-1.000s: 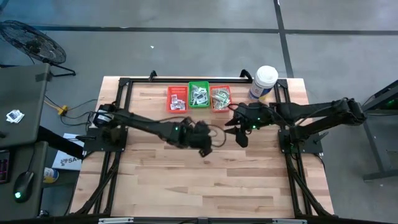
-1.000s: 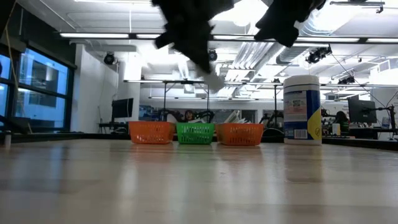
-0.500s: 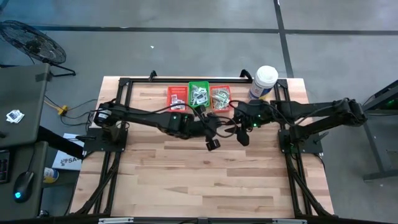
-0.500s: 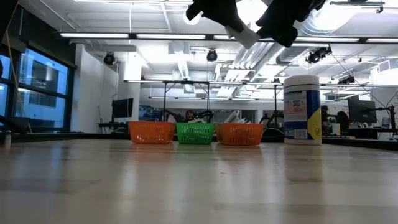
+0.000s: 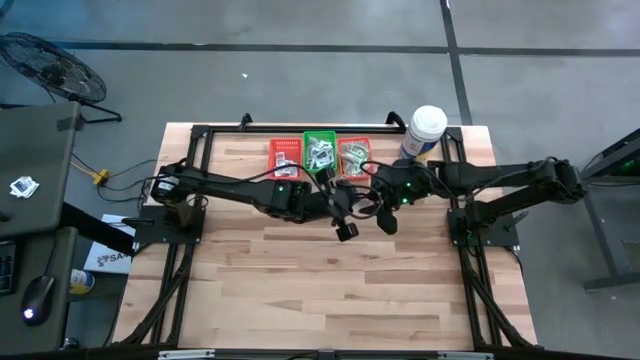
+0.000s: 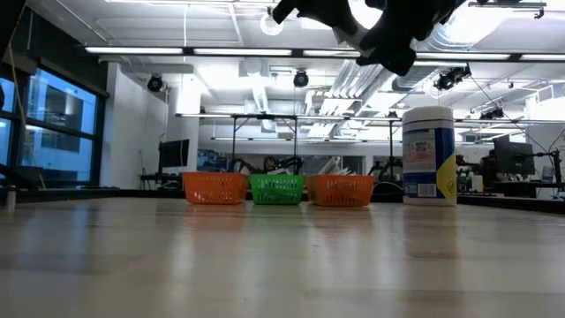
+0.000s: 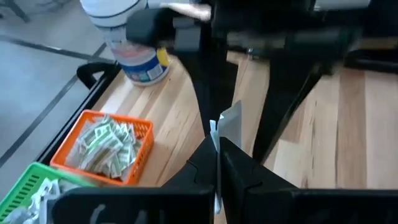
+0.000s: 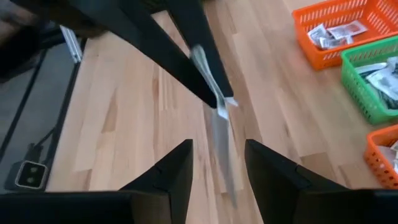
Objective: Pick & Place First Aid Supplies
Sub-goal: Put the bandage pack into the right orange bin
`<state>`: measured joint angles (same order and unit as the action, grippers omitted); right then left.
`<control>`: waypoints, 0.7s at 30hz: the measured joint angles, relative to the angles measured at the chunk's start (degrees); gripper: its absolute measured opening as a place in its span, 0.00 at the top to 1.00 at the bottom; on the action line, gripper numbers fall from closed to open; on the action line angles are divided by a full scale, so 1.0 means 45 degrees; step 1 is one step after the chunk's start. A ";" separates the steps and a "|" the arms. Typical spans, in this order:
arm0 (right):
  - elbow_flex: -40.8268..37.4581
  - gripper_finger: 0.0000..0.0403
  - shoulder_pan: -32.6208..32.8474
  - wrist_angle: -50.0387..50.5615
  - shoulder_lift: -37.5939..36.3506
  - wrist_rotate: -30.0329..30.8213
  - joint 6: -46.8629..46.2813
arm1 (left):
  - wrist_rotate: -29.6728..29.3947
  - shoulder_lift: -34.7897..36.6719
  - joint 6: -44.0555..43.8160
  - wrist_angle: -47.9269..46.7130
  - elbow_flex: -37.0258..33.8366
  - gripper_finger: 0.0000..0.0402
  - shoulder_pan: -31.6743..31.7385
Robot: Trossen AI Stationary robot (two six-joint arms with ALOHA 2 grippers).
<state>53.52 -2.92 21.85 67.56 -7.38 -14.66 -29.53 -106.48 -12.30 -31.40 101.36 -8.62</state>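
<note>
My right gripper should close on the white packet's loose end (image 8: 224,152) before my left gripper moves away, because the orange basket (image 5: 354,155) stands on my right gripper's side.
My left gripper (image 5: 346,231) is shut on a small white packet (image 8: 219,118) of the first aid supplies, held high above the table's middle. In the low view the left gripper (image 6: 340,25) is near the top edge. Close on its right, my right gripper (image 5: 385,222) is open. Its two fingers (image 8: 177,171) stand on either side of the packet's free end without touching it. More packets lie in three small baskets (image 5: 320,154) at the table's far side. My left gripper pinches one end of the white packet (image 7: 219,138) between its two fingertips. The fingers slant down toward the table's right side. The packet sticks out beyond the fingertips, lifted clear of the table, its free end (image 8: 227,177) toward my right gripper.
A red basket (image 5: 285,159), a green basket (image 5: 320,152) and an orange basket (image 5: 354,157) stand in a row at the far edge. A white tub with a blue label (image 5: 425,131) stands to their right. The near half of the wooden table (image 5: 330,290) is bare.
My left gripper has risen and gone toward the table's right edge, up to my right gripper, rolling as it went. It stays shut on the packet, which has been carried up with it.
</note>
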 joint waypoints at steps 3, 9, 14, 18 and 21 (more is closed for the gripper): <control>0.0000 0.68 -0.0001 -0.0037 0.0099 0.0119 0.0067 | 0.0012 0.0000 0.0028 -0.0067 0.0000 1.00 0.0000; 0.0005 0.79 -0.0005 -0.0317 -0.0093 0.0029 0.0163 | 0.0012 0.0000 -0.0008 -0.0353 0.0000 1.00 0.0000; 0.0000 0.96 -0.0005 -0.0321 -0.0115 0.0016 0.0475 | 0.0002 0.0000 -0.0033 -0.0350 0.0000 1.00 0.0000; 0.0005 0.99 -0.0029 -0.0473 -0.0115 0.0016 0.0529 | 0.0073 0.0000 -0.0038 -0.0376 0.0000 1.00 0.0000; 0.0002 1.00 -0.0102 -0.0444 -0.0115 0.0005 0.0408 | 0.0009 0.0000 0.0015 -0.0371 0.0000 0.98 0.0000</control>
<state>53.53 -3.38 19.86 67.05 -7.36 -12.82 -29.49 -106.48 -12.23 -33.07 101.36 -8.62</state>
